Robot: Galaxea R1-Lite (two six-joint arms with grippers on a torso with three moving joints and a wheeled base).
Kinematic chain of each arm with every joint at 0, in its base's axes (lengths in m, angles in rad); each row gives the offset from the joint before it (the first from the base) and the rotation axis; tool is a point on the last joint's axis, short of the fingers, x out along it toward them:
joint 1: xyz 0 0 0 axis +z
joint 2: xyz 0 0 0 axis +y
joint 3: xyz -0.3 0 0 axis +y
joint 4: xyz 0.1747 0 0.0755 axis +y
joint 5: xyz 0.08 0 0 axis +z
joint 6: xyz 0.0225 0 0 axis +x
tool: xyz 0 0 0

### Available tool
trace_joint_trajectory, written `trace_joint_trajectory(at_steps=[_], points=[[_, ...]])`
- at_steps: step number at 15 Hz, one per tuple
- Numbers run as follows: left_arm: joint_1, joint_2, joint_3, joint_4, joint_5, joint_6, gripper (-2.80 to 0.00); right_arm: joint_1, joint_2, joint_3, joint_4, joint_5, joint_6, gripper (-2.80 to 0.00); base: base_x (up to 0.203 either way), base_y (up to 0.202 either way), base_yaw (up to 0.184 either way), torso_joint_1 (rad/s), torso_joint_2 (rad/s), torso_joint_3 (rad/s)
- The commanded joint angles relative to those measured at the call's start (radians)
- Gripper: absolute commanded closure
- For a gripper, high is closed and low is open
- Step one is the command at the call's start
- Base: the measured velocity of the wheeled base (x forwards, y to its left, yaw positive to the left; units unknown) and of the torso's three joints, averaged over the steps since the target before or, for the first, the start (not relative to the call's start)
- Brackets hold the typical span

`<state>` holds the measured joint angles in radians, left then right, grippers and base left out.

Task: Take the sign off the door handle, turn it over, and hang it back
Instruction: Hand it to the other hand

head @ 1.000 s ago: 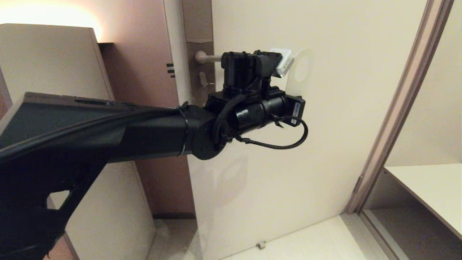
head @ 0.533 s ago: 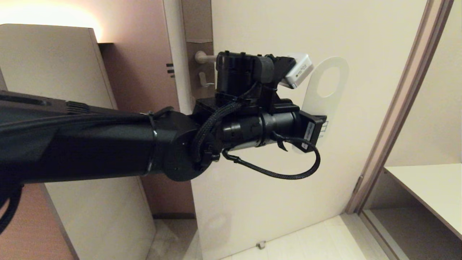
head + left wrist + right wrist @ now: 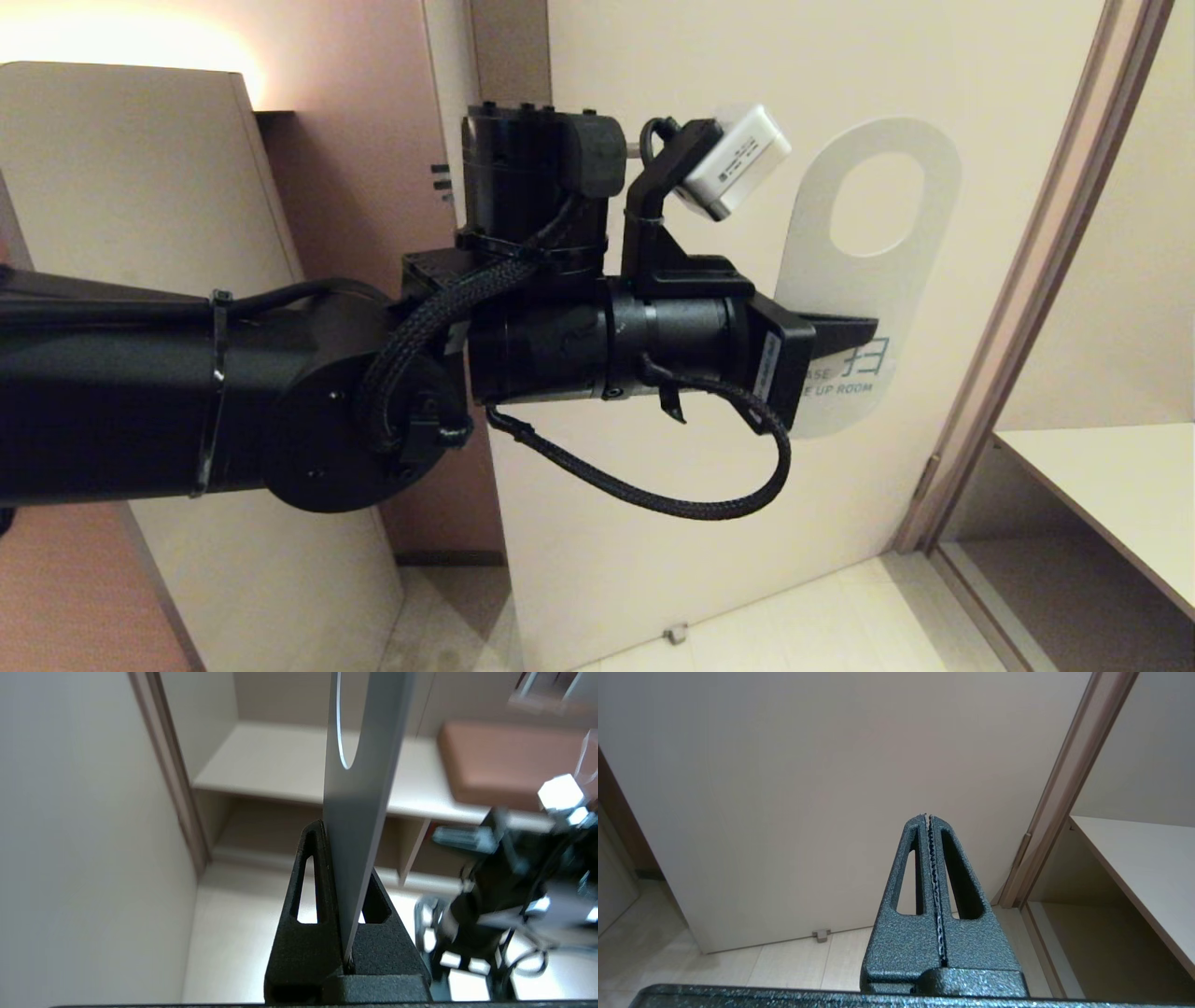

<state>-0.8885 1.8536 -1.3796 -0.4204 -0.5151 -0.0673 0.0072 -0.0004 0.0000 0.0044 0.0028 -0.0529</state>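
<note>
My left gripper is holding the sign with its lettering [image 3: 846, 388] toward me, so I should bring the sign down toward my right gripper, and my right gripper should grip the sign's free edge [image 3: 903, 364].
My left gripper [image 3: 854, 327] is shut on the lower part of the sign [image 3: 864, 285] and holds it upright in the air in front of the door. The sign's white face is toward the head camera, its oval hole is uppermost, and part of the lettering "UP ROOM" shows below the fingers. In the left wrist view the sign [image 3: 364, 788] runs edge-on between the two black fingers of my left gripper [image 3: 348, 858]. The door handle is hidden behind my left wrist. My right gripper [image 3: 927, 817] is shut and empty, low down, pointing at the door.
The cream door [image 3: 709, 65] stands behind the sign. Its brown frame [image 3: 1018, 308] runs down the right side, with a pale shelf [image 3: 1111, 476] beyond it. A tall cabinet [image 3: 140, 177] stands at the left. A small door stop [image 3: 674, 635] sits on the floor.
My left gripper has carried the sign to the right, off and away from the handle. The sign now shows its white face more fully, and my wrist now covers the handle.
</note>
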Motion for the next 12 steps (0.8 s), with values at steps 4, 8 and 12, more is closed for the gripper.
trace_joint_trajectory(at_steps=[4, 8, 12], points=[[-0.008, -0.03, 0.032, -0.063, -0.004, -0.086, 0.0, 0.0, 0.0, 0.0, 0.0, 0.0, -0.001, 0.0, 0.0, 0.0, 0.0, 0.0, 0.0, 0.0], [-0.017, -0.057, 0.14, -0.103, -0.003, -0.085, 0.0, 0.0, 0.0, 0.0, 0.0, 0.005, -0.016, 0.0, 0.0, 0.0, 0.0, 0.0, 0.0, 0.0], [-0.017, -0.076, 0.208, -0.159, -0.003, -0.085, 0.0, 0.0, 0.0, 0.0, -0.003, 0.005, -0.03, 0.0, 0.0, 0.0, 0.0, 0.0, 0.0, 0.0]])
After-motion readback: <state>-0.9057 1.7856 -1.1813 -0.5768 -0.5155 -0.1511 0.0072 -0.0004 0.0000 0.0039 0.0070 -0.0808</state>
